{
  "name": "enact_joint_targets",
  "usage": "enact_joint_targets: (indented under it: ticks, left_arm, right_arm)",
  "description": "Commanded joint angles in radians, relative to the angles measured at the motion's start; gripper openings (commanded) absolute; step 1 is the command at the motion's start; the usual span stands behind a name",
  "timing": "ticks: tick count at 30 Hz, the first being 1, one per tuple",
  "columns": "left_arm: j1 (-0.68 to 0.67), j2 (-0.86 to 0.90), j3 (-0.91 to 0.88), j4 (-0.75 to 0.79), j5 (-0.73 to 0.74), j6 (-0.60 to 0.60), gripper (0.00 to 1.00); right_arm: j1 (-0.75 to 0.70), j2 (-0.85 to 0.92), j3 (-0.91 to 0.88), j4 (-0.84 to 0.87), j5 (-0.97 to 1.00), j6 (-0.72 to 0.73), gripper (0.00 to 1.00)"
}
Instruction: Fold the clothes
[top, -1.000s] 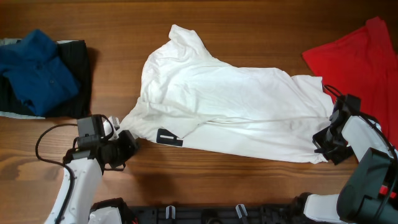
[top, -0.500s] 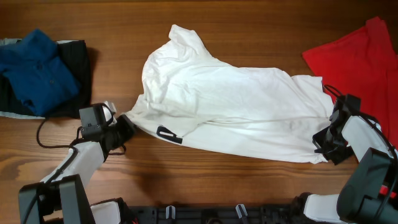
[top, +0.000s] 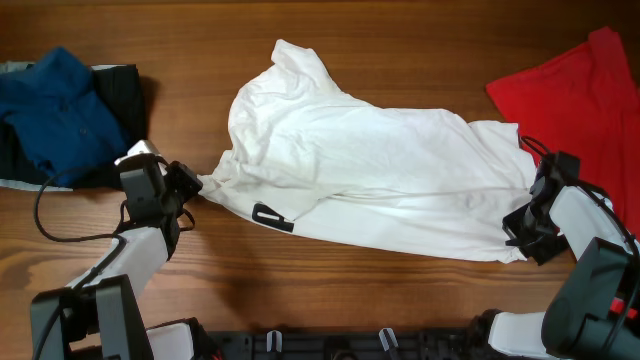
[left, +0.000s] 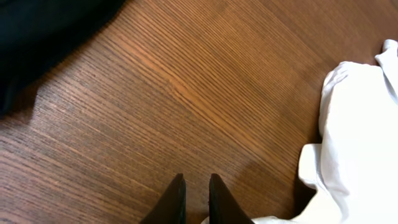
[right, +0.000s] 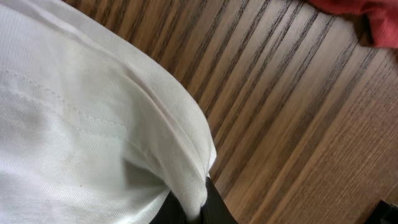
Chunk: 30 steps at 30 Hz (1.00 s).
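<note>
The white T-shirt's front edge (top: 300, 234) slopes back toward the robot's left gripper, so the robot should pull that corner of the T-shirt toward the table's front (top: 183, 264) to make the T-shirt's front edge straight.
The white T-shirt (top: 380, 170) lies crumpled across the middle of the table, its small black label (top: 268, 216) near the front left edge. My left gripper (top: 190, 183) sits at the shirt's left corner. In the left wrist view its jaws (left: 196, 177) are shut on the shirt's corner, and white cloth (left: 360, 124) lies beside the right finger. My right gripper (top: 520, 232) is shut on the shirt's right hem (right: 74, 124), the fabric pinched between the fingers (right: 198, 205). The red shirt (top: 585, 90) lies at the far right.
A blue garment (top: 60, 110) lies on black cloth (top: 125, 100) at the back left, close to my left arm; that black cloth (left: 43, 31) fills the top left corner of the left wrist view. A red edge (right: 367, 12) shows by my right gripper.
My left gripper has swung back and to the left, dragging the shirt's left corner with it, and its jaws have stayed shut. The right arm has not moved.
</note>
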Motion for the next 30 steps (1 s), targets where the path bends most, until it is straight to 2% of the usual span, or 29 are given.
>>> enact_joint_targets:
  ticks: [1, 5, 8, 11, 17, 23, 26, 30]
  left_arm:
    - [0.016, -0.099, 0.053, -0.036, -0.008, -0.002, 0.14]
    - [0.002, -0.221, 0.117, -0.153, 0.121, -0.003, 0.13]
    - [-0.057, -0.25, 0.12, -0.255, 0.196, -0.002, 0.12]
    - [-0.122, -0.215, 0.118, -0.374, 0.193, 0.005, 0.1]
    - [-0.183, -0.06, 0.117, -0.426, 0.19, 0.005, 0.1]
    - [-0.183, 0.097, 0.117, -0.436, 0.062, 0.005, 0.13]
    - [-0.182, 0.145, 0.117, -0.505, 0.027, -0.008, 0.11]
    - [-0.15, 0.15, 0.117, -0.635, -0.089, -0.124, 0.05]
  right_arm:
    - [-0.005, 0.013, -0.009, 0.004, 0.017, -0.023, 0.04]
    - [-0.005, 0.013, -0.009, 0.01, 0.016, -0.022, 0.04]
    - [-0.005, 0.013, -0.009, 0.011, 0.013, -0.025, 0.04]
    - [-0.005, 0.013, -0.009, 0.01, -0.003, -0.026, 0.04]
    - [-0.005, 0.013, -0.009, 0.006, -0.01, -0.026, 0.04]
    - [-0.005, 0.013, -0.009, -0.001, -0.01, -0.029, 0.04]
    - [-0.005, 0.013, -0.009, -0.003, -0.009, -0.034, 0.04]
    - [-0.005, 0.013, -0.009, -0.006, -0.009, -0.034, 0.04]
